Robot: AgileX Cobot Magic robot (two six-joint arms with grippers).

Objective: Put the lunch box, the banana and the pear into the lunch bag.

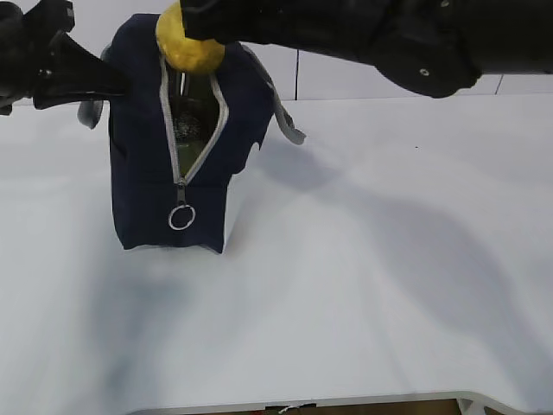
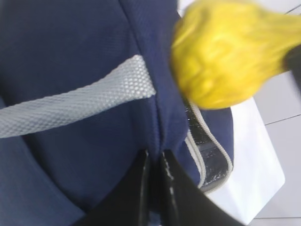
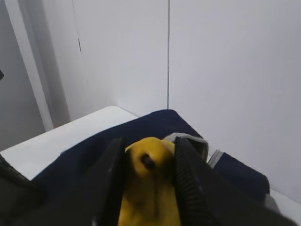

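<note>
I should keep lowering my right gripper until the yellow pear (image 1: 190, 47) is inside the bag's opening (image 1: 193, 117), because the pear hangs over the parted zipper while my left gripper holds the bag steady.
The navy lunch bag (image 1: 138, 173) stands on end on the white table, its grey zipper (image 1: 173, 130) parted in a V at the top. My right gripper (image 1: 192, 26) is shut on the yellow pear (image 1: 186, 47) and holds it just above that opening. In the right wrist view the pear (image 3: 148, 162) sits between the ribbed fingers (image 3: 188, 174), stem hole facing the camera. My left gripper (image 2: 155, 157) is shut on a fold of the bag's fabric (image 2: 70, 52) at its left side, beside the pear (image 2: 225, 56). Something olive-green (image 1: 194, 147) shows inside the bag. The lunch box and the banana are out of view.
A metal ring pull (image 1: 181, 217) hangs at the zipper's low end. Grey webbing handles (image 1: 289, 125) stick out to the bag's right and left. The table's front edge (image 1: 346, 402) runs along the bottom. A white panelled wall (image 1: 346, 78) stands close behind the bag.
</note>
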